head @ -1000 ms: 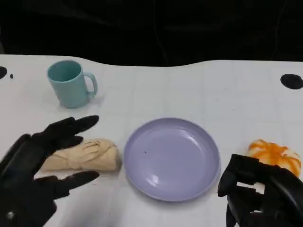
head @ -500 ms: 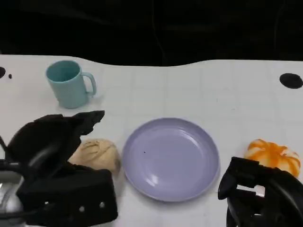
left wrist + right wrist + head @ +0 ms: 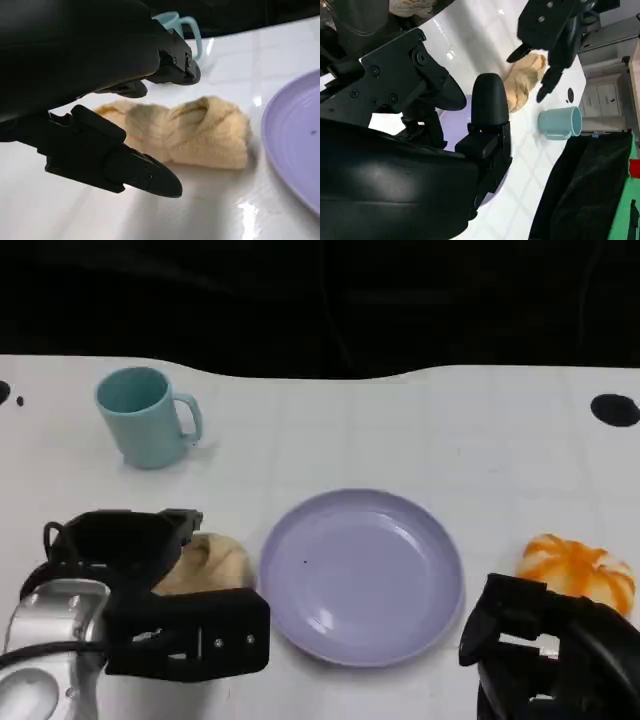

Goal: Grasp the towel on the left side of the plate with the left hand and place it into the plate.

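The beige towel should hold together as one compact roll when the robot carries it to the plate, because its thick, rounded end looks tightly wound.
A rolled beige towel lies on the white table just left of the lavender plate. My left hand is lowered over the towel's left part and hides it. In the left wrist view the black fingers spread on both sides of the towel, with a gap to the cloth and nothing gripped. The plate's rim is close beside the towel's end. My right hand rests at the near right of the plate, holding nothing. From the right wrist view, the left hand hangs over the towel.
A teal mug stands at the back left, handle to the right. An orange and white object lies right of the plate, by my right hand. A black round mark sits on the table at far right.
My left hand has turned and come down over the towel, covering its left half; its silver forearm now shows. The towel, the plate and my right hand have not moved.
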